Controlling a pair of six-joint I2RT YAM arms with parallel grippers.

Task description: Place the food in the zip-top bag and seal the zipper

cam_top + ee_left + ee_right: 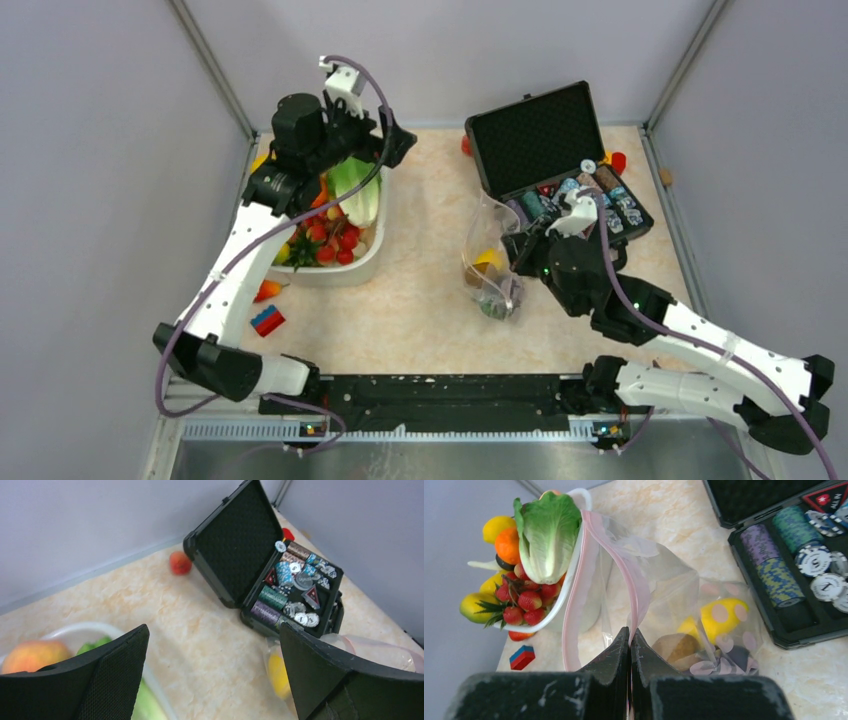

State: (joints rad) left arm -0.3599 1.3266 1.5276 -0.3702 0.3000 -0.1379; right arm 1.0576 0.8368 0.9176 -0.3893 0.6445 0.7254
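Observation:
The way from the basin to the small red fruit next to the case is clear, so my left gripper keeps going until its fingers are on both sides of the fruit.
The clear zip-top bag stands mid-table with its mouth held open. My right gripper is shut on the bag's pink zipper at the near rim. Inside the bag lie a yellow fruit, a brown piece and a dark purple eggplant. The lettuce lies in the white basin with a peach and other toy produce. Above the basin's far right corner, my left gripper hangs open and holds nothing.
An open black case of chips stands right behind the bag. A small red fruit lies left of the case. A red-blue block and an orange piece lie in front of the basin. Walls enclose the table.

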